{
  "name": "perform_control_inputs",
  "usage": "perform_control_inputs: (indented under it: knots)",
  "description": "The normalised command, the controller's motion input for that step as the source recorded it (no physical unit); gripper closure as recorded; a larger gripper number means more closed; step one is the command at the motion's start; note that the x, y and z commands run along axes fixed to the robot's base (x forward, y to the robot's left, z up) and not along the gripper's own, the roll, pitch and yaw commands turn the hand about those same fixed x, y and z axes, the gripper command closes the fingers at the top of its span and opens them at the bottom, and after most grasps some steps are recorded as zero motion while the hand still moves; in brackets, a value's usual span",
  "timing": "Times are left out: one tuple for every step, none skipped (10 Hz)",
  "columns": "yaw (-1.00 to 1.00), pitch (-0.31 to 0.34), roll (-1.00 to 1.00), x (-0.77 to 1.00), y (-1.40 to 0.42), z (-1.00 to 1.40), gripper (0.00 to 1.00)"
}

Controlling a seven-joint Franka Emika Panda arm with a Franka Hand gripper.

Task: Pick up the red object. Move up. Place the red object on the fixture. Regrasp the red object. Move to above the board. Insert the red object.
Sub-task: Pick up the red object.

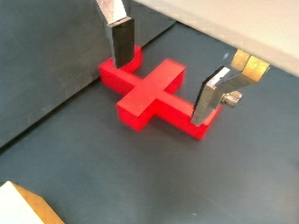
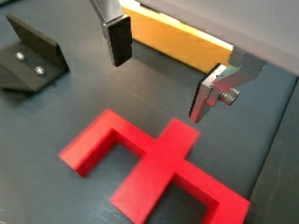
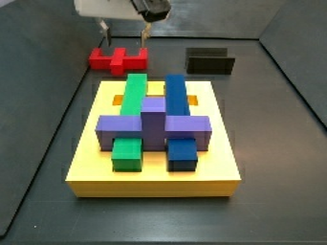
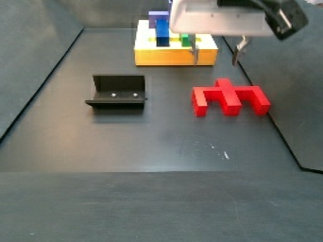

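The red object (image 3: 119, 61) will sit across both the green and blue blocks when I insert it, since open slots show beside those blocks.
The red piece (image 1: 149, 92) lies flat on the dark floor, a bar with short prongs and a cross stem; it shows in both wrist views and in both side views (image 3: 119, 60) (image 4: 229, 97). My gripper (image 1: 163, 89) is open and empty, with both fingers above the piece, spread along its bar's length, apart from it. In a side view the gripper (image 4: 216, 55) hangs a little above the piece. The black fixture (image 4: 117, 92) stands apart on the floor. The yellow board (image 3: 90, 153) bears green, blue and purple blocks.
The fixture also shows in a wrist view (image 2: 30, 61) and a side view (image 3: 209, 61). The board's yellow edge lies just beyond the gripper (image 2: 176, 44). Grey walls enclose the floor on all sides.
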Motion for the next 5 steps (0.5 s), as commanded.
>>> perform_control_inputs:
  knots:
    - [0.32,-0.096,-0.03,-0.13,0.0,-0.67,0.0]
    - [0.39,-0.136,0.0,-0.12,0.0,-0.57,0.0]
    - [0.32,-0.131,0.0,-0.1,0.0,-0.44,0.0]
    - [0.03,-0.097,0.0,-0.19,0.0,-0.38,0.0]
    - [0.07,-0.084,0.02,-0.17,0.01,-0.38,0.0]
